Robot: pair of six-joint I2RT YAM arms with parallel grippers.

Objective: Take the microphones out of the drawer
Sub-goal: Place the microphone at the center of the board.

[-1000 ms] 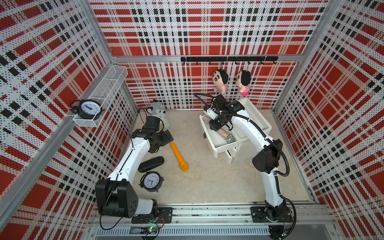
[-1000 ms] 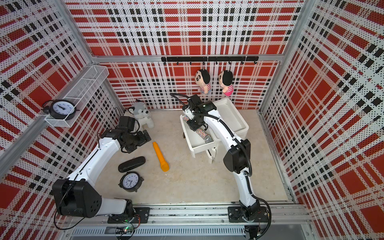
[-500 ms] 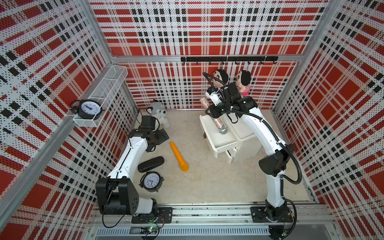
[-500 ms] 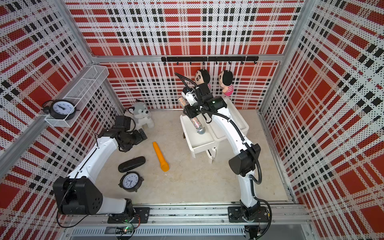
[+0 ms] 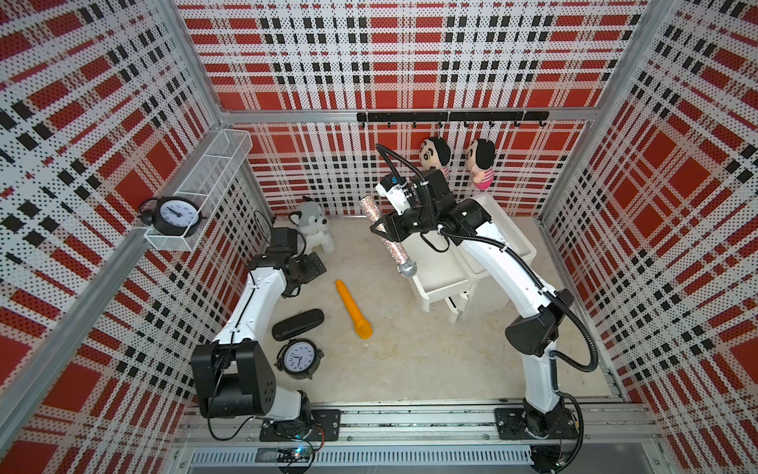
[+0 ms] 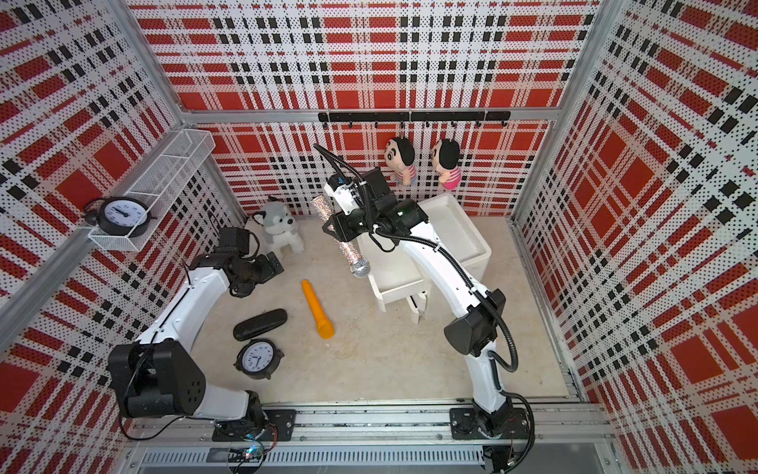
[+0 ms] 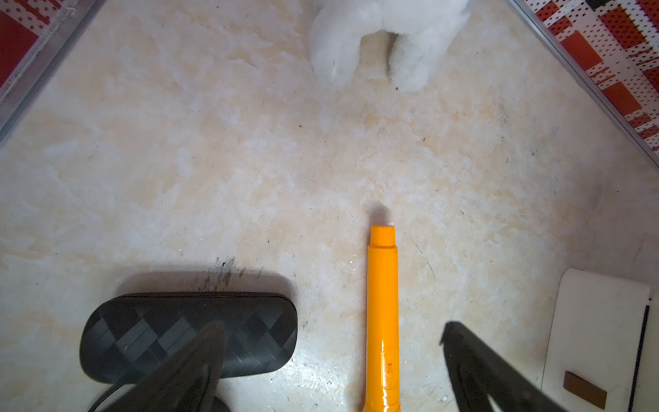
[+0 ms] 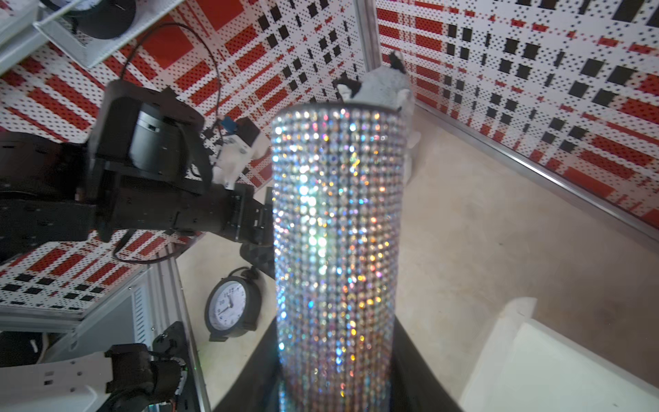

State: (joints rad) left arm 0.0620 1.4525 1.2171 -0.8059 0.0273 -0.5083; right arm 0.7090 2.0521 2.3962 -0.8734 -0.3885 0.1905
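Note:
The microphone is clear of the drawer and the spot [image 5: 369, 298] beside the orange flashlight is open, so my right gripper should keep bringing it down until it lies there.
The microphone [image 5: 389, 243] has a glittery handle and a silver mesh head [image 6: 360, 267]. It hangs head-down in the air over the floor just left of the open white drawer [image 5: 445, 289], free of it in both top views. My right gripper [image 5: 383, 230] is shut on the middle of the handle. In the right wrist view the sparkling handle [image 8: 335, 232] runs up between the two dark fingers [image 8: 410, 371]. My left gripper [image 5: 313, 266] stands open and holds nothing, low over the floor near the husky plush [image 5: 313, 227].
An orange flashlight [image 5: 352, 303], a black case [image 5: 298, 324] and a black clock [image 5: 298, 358] lie on the floor at the left. The white cabinet [image 5: 508, 242] stands behind the drawer. Two dolls [image 5: 434, 152] hang on the back wall. A wire basket [image 5: 213, 172] holds another clock.
My right gripper has lifted the microphone up out of the drawer and carried it to the left. My left arm has drawn back a little toward the husky plush.

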